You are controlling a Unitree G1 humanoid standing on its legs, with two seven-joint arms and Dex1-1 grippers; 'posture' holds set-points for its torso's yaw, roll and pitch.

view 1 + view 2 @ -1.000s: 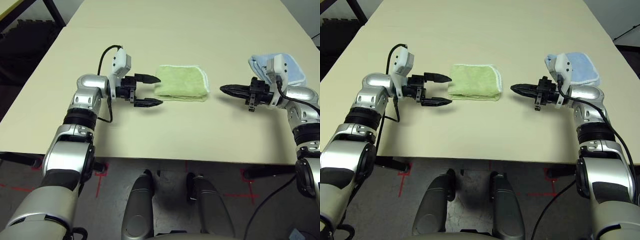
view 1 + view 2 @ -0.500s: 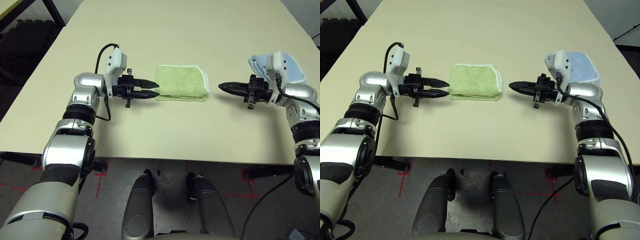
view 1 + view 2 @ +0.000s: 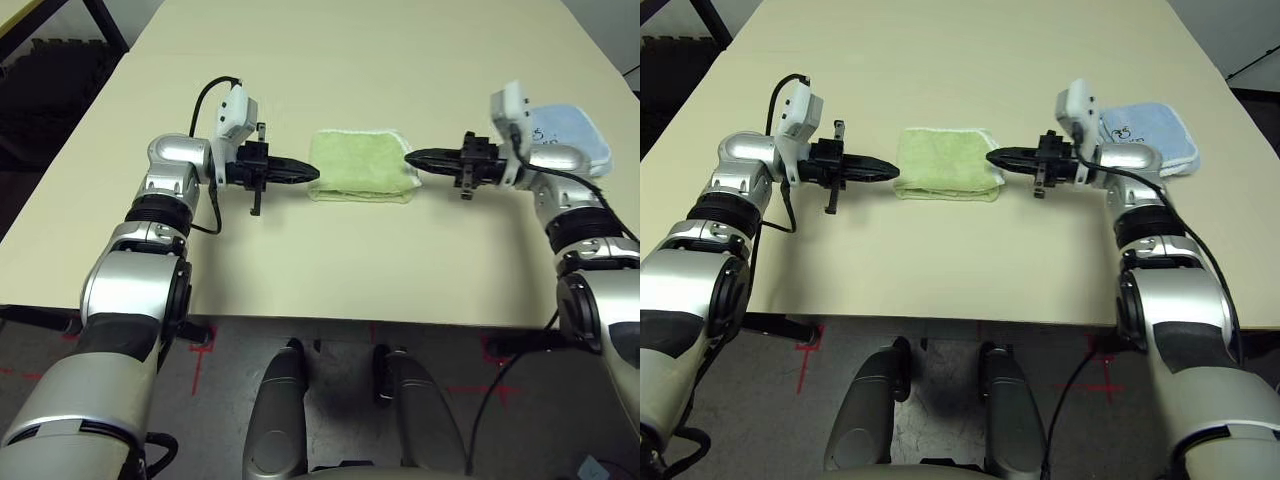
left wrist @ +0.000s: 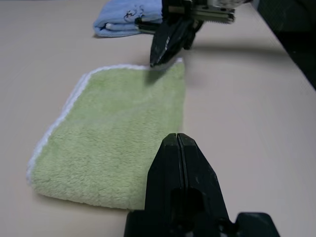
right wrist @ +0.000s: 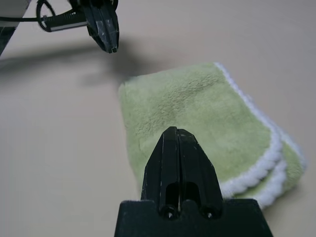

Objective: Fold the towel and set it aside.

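The towel's white-edged corner [image 5: 284, 170] has uneven layers, so my left gripper should go in to the towel's left side and straighten it together with my right gripper.
The towel [image 3: 360, 165] lies folded into a small light green pad with white edging in the middle of the table. My left gripper [image 3: 312, 172] is shut, and its tip hovers above the towel's left folded edge. My right gripper [image 3: 410, 157] is shut too, its tip at the towel's right, white-edged side. In the left wrist view my shut left gripper [image 4: 177, 137] points across the towel [image 4: 118, 133]. In the right wrist view my right gripper [image 5: 176, 131] hangs over the towel [image 5: 197, 111]. Nothing is pinched between either pair of fingers.
A folded pale blue cloth [image 3: 570, 125] lies at the table's right, just behind my right forearm. The cream table [image 3: 330, 260] has bare surface in front of and behind the towel. Its front edge runs close below my arms.
My left gripper shut and stayed close by the towel's left edge. My right arm swung left to the towel's right edge, uncovering more of the blue cloth.
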